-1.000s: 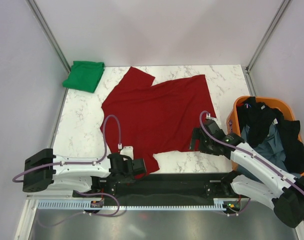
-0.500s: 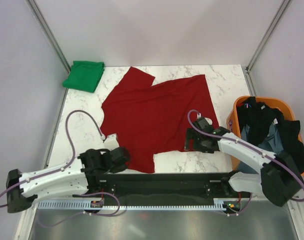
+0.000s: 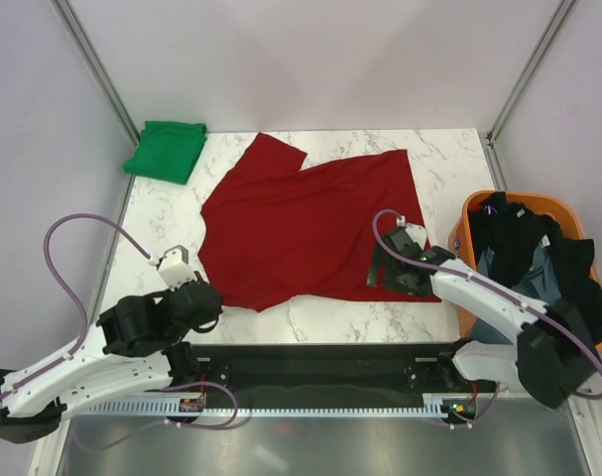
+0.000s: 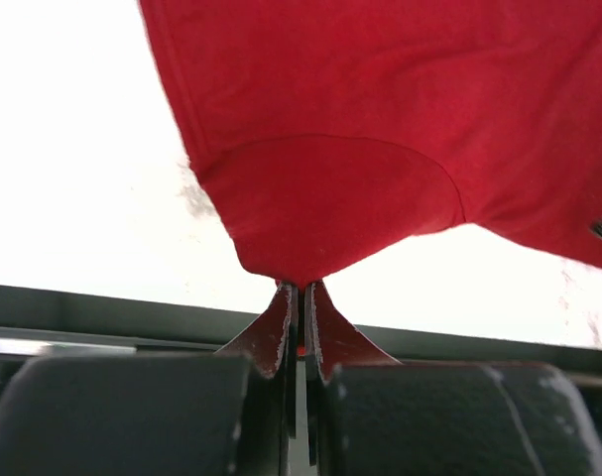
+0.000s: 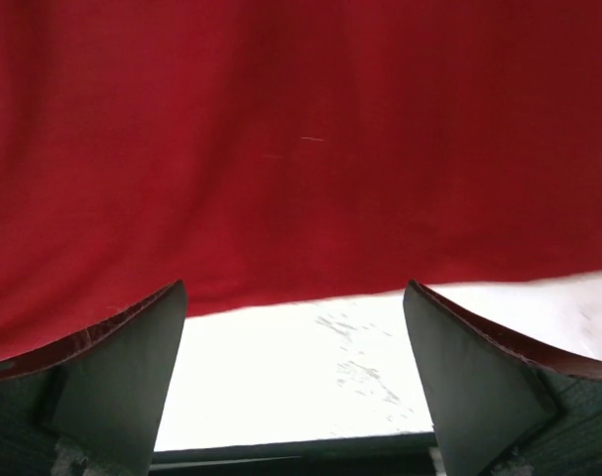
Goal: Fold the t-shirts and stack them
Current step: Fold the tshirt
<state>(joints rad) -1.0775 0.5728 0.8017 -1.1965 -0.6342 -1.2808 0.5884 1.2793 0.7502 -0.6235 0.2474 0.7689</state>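
The dark red t-shirt's middle (image 3: 305, 228) will stay mostly flat when the robot carries the near edge (image 3: 267, 303) forward, because the shirt lies spread out on the table.
A dark red t-shirt (image 3: 305, 223) lies spread on the marble table (image 3: 449, 159). My left gripper (image 3: 209, 297) is shut on its near left corner; the left wrist view shows red cloth (image 4: 320, 208) pinched between the closed fingertips (image 4: 281, 322). My right gripper (image 3: 380, 280) is open just at the shirt's near right hem; in the right wrist view the hem (image 5: 301, 178) lies just beyond the spread fingers (image 5: 132, 367). A folded green t-shirt (image 3: 166, 149) lies at the far left corner. Black and grey-blue garments (image 3: 534, 260) fill the orange basket.
The orange basket (image 3: 471, 210) stands at the table's right edge, close beside my right arm. A black rail (image 3: 320, 362) runs along the near table edge. Metal frame posts rise at both far corners.
My left arm has risen and swung left, lifting the shirt's near left corner off the table. My right gripper has stayed near the near right hem.
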